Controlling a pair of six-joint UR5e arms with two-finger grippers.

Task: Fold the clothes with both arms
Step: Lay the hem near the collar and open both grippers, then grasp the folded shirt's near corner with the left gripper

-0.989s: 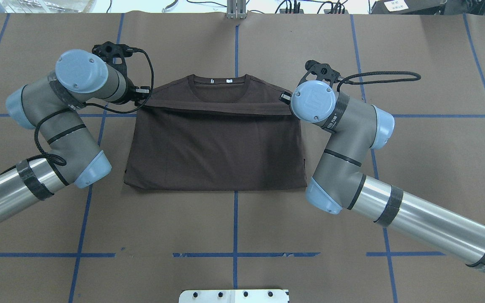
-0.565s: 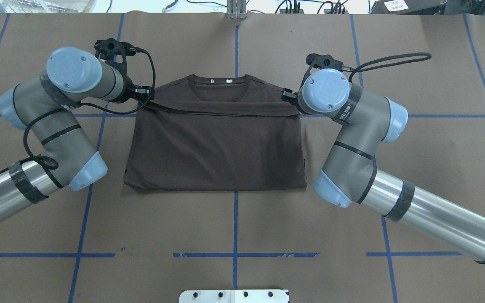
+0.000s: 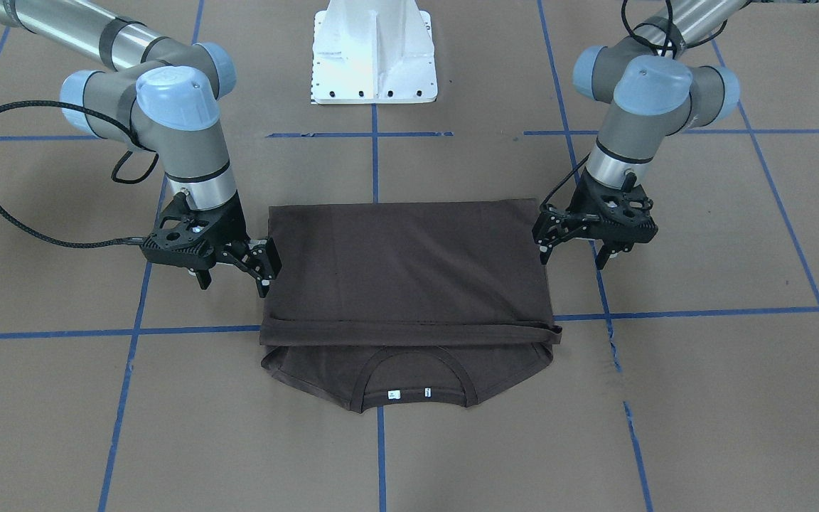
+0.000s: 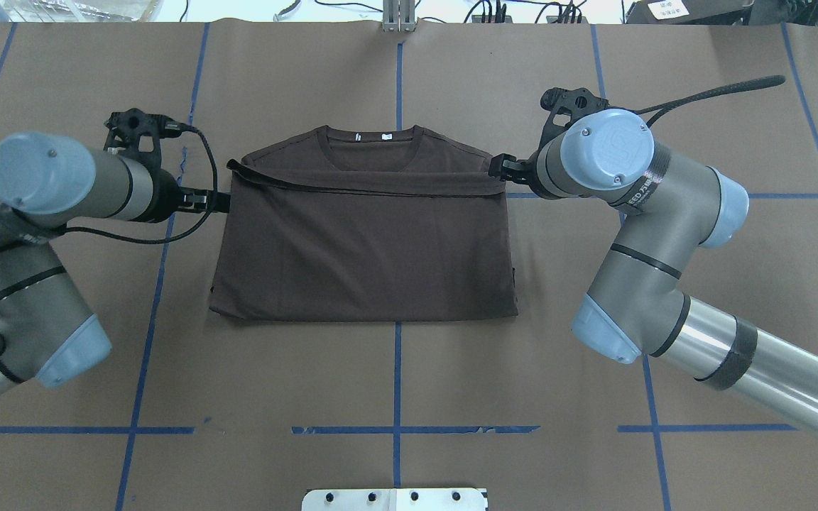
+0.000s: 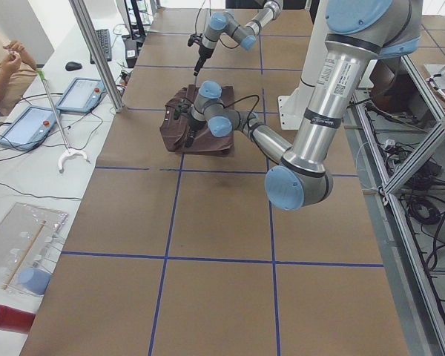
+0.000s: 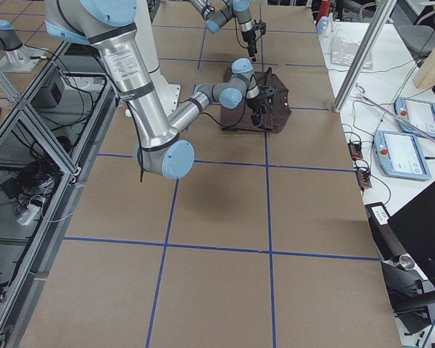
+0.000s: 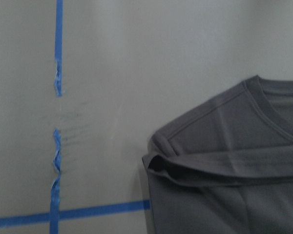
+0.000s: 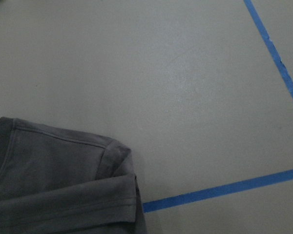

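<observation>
The dark brown T-shirt [image 3: 407,264] will swing around in one piece when I pull its corner, because the folded layers [image 3: 411,333] lie flat together on brown paper.
The dark brown T-shirt [image 4: 366,241] lies flat on the table, its lower half folded up to just below the collar [image 3: 407,384]. The folded edge [image 3: 409,327] rests across the chest, with a small bulge at one corner [image 7: 158,163]. My left gripper [image 3: 573,252] [image 4: 189,202] stands open beside the shirt's side edge, holding nothing. On the other side my right gripper [image 3: 233,279] [image 4: 522,174] is open too, one finger close to the fabric. Neither wrist view shows fingers, only the shirt's shoulder corners [image 8: 58,185].
Brown paper with blue tape lines [image 4: 396,369] covers the table. The white pedestal base [image 3: 374,50] stands on the robot's side. A person [image 5: 0,59] sits at a side table with tablets [image 6: 413,116].
Both grippers have drawn outward from the corners of the folded edge, the left one farther. The edge now lies loose on the shirt.
</observation>
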